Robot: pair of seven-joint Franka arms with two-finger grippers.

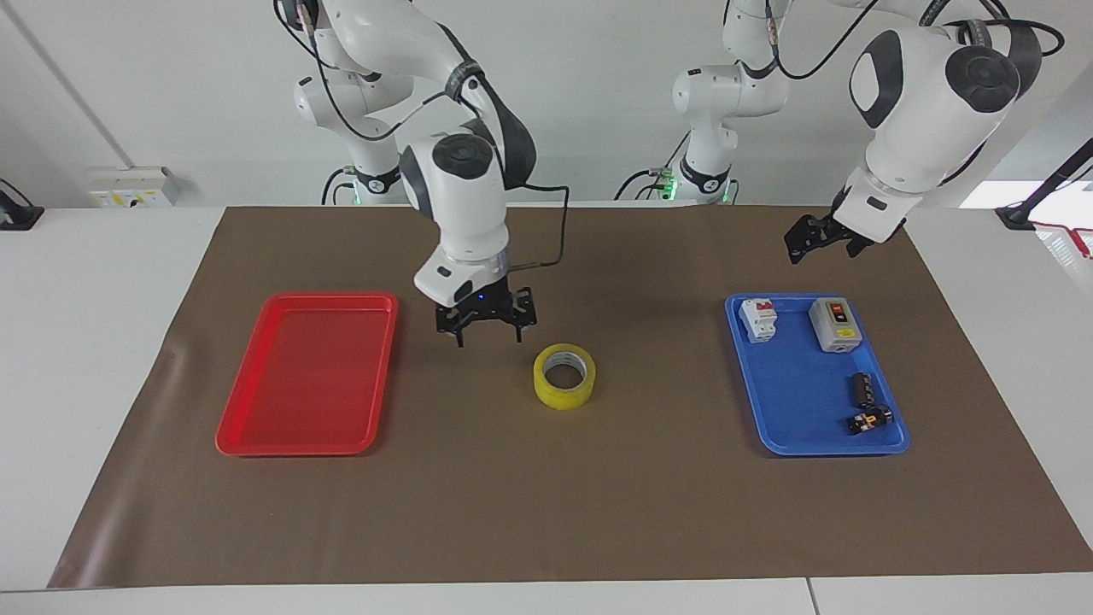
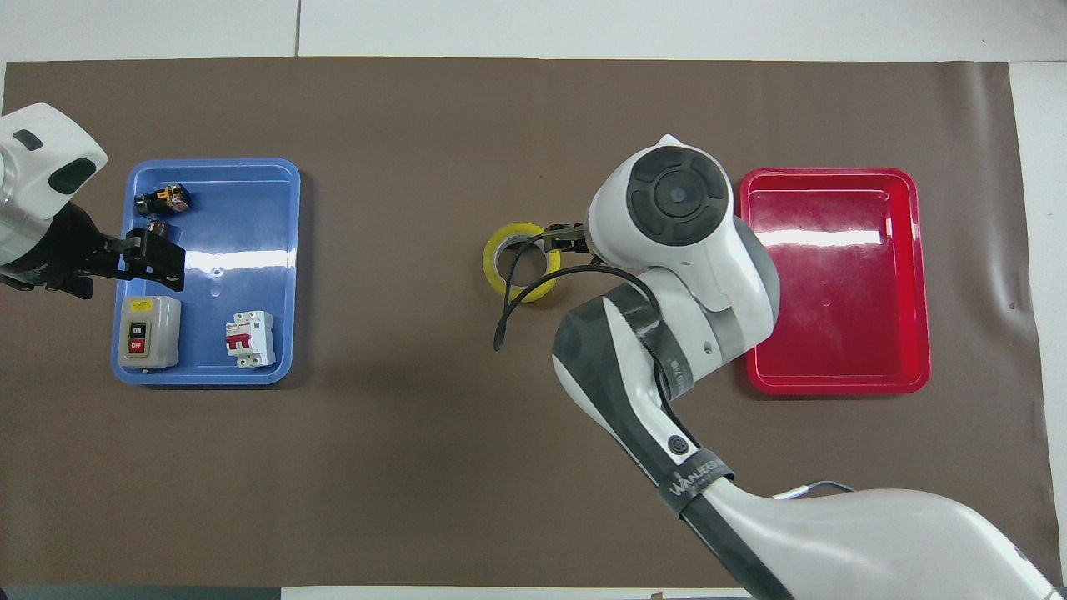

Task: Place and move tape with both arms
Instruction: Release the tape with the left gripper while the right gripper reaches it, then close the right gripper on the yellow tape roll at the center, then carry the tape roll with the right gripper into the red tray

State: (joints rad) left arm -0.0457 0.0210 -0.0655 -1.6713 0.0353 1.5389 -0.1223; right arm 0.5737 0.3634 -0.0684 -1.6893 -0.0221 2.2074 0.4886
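The red tray (image 2: 835, 285) is a long way from the robot's left gripper, so the right gripper should pick up the tape (image 1: 545, 379) from the middle of the mat and put it in that tray.
The tape (image 1: 564, 395), a yellow roll with a pale core, lies flat on the brown mat midway between the two trays. My right gripper (image 1: 487, 338) hangs open well above the mat, beside the tape on the red tray's side, apart from it and holding nothing. In the overhead view the right arm's wrist (image 2: 675, 196) and cable cover part of the tape (image 2: 490, 262). My left gripper (image 1: 818, 241) is raised and open with nothing in it, over the blue tray's outer side edge; seen from overhead the left gripper (image 2: 171, 262) covers part of that tray.
The red tray (image 1: 295, 448) lies toward the right arm's end. The blue tray (image 1: 794, 401) toward the left arm's end holds a grey switch box (image 1: 834, 325), a white breaker (image 1: 760, 319) and small black parts (image 1: 864, 389). The bases of the two white arms stand past the table's robot-side edge.
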